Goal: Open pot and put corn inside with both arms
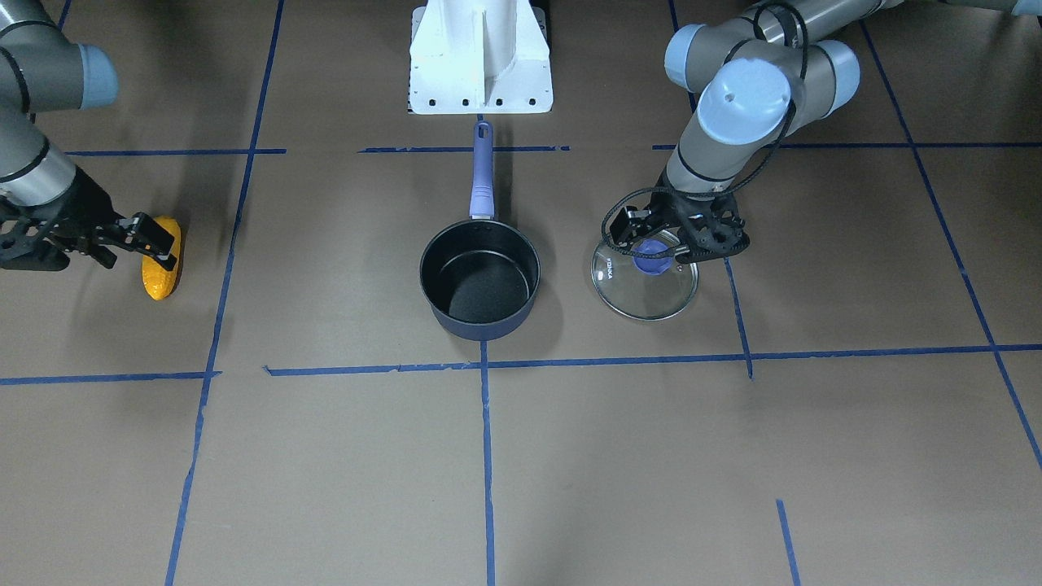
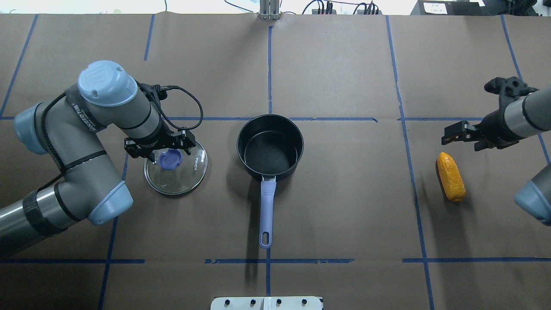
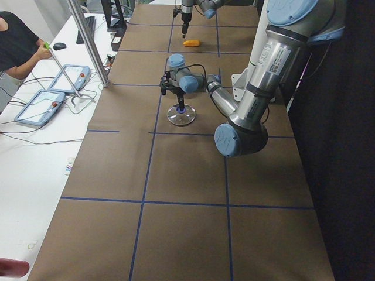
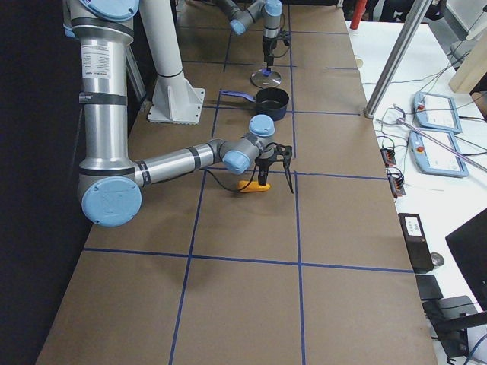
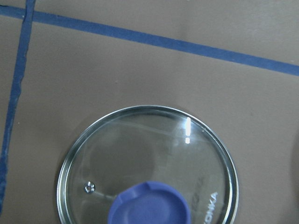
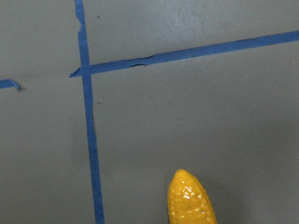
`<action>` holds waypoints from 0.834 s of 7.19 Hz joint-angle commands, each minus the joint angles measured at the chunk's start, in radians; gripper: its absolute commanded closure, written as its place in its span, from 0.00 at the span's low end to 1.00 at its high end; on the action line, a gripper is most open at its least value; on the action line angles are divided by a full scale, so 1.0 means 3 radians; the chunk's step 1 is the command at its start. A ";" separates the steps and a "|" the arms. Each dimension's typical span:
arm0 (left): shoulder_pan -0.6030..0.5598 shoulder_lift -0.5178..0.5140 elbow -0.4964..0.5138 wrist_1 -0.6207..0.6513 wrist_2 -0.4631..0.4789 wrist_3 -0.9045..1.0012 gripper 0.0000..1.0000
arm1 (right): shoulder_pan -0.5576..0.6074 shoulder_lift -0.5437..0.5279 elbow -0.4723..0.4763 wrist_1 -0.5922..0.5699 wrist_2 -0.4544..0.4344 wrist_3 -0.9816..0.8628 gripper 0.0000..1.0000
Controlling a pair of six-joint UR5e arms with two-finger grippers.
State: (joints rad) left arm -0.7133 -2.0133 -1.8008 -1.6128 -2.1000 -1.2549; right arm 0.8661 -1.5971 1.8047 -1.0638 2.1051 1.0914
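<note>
I expect the corn point(image 1: 160, 277) to lie fully inside, below the pot's rim, when I carry it in, because the corn looks shorter than the pot's wide opening point(image 1: 479, 272).
The pot point(image 2: 270, 146) stands open in the middle of the table, its purple-blue handle point(image 2: 267, 206) pointing toward the robot's base; it also shows in the front view point(image 1: 480, 279). Its glass lid point(image 2: 185, 174) lies flat on the table to the pot's left, blue knob point(image 2: 170, 159) up. My left gripper point(image 2: 162, 150) hovers just over the knob, jaws spread, holding nothing. The corn point(image 2: 451, 177) lies on the table at the right. My right gripper point(image 2: 457, 133) is open above the corn's far end point(image 1: 161, 268), not holding it.
The white base stand point(image 1: 480, 57) sits behind the pot's handle. Blue tape lines point(image 2: 404, 129) cross the brown table cover. Operators' pendants and cables point(image 4: 434, 122) lie on a white side table along the long edge opposite the robot's base.
</note>
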 commanded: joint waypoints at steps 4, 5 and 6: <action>-0.0383 0.0023 -0.0378 0.0329 -0.0266 0.0005 0.00 | -0.0397 -0.0219 -0.0013 0.0003 -0.0283 0.0069 0.03; -0.0424 0.0023 -0.0409 0.0334 -0.0271 0.0005 0.00 | -0.0392 -0.0224 0.0013 -0.0003 -0.0252 0.0069 0.37; -0.0450 0.0028 -0.0424 0.0334 -0.0306 0.0005 0.00 | -0.0382 -0.0224 0.0013 -0.0013 -0.0247 0.0069 0.73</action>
State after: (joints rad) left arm -0.8352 -2.0065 -1.9197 -1.5133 -2.1819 -1.2533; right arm 0.7498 -1.6621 1.8061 -1.0647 2.0270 1.1121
